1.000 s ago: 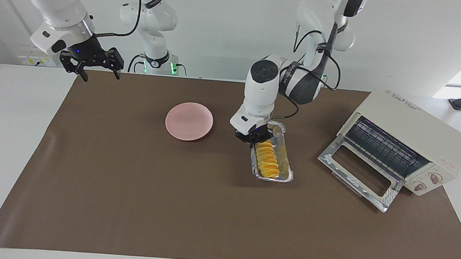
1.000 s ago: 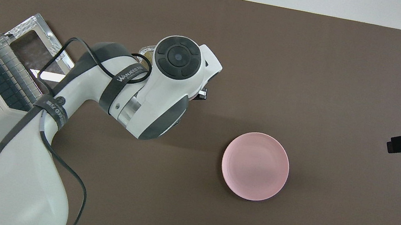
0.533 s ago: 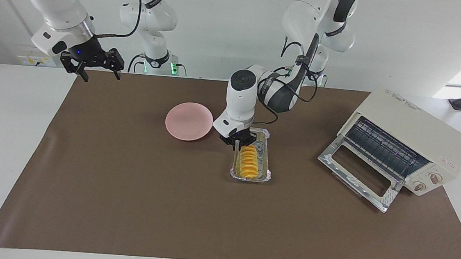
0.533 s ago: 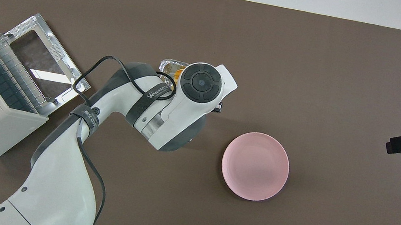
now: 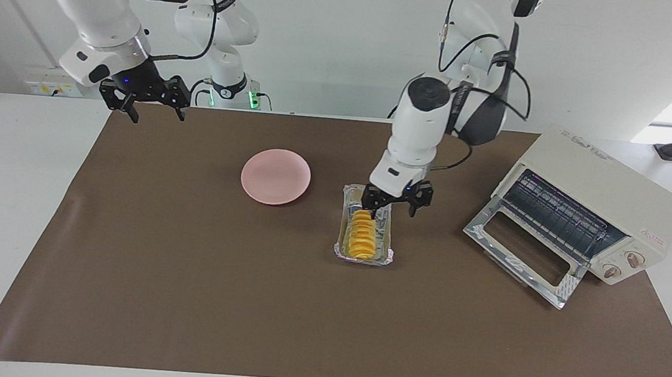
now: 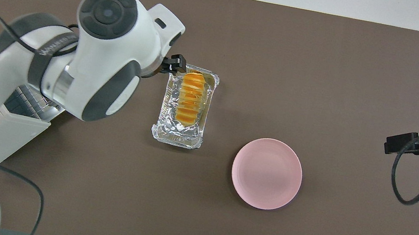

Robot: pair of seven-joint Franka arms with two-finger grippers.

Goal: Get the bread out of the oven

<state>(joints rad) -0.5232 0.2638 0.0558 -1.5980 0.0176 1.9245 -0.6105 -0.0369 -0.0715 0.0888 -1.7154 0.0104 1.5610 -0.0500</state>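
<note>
I expect the bread to come away whole and leave the tray behind when I lift it, as a gap of foil shows beside it.
The bread, a ridged golden-orange loaf, lies in a crinkled silver foil tray on the brown mat, between the pink plate and the oven. It also shows in the overhead view. The cream-white oven stands at the left arm's end with its glass door dropped open and its rack bare. My left gripper is open and empty, just above the tray's end farther from the robots. One of its fingertips shows in the overhead view. My right gripper is open and waits in the air at the right arm's end.
A round pink plate lies empty on the mat beside the tray, toward the right arm's end, and shows in the overhead view. The left arm covers most of the oven from above.
The left gripper, shut on the tray's long side nearer the plate, moved the tray with the bread toward the plate. It has now let go, opened, and risen back toward the oven. The right gripper shifted slightly.
</note>
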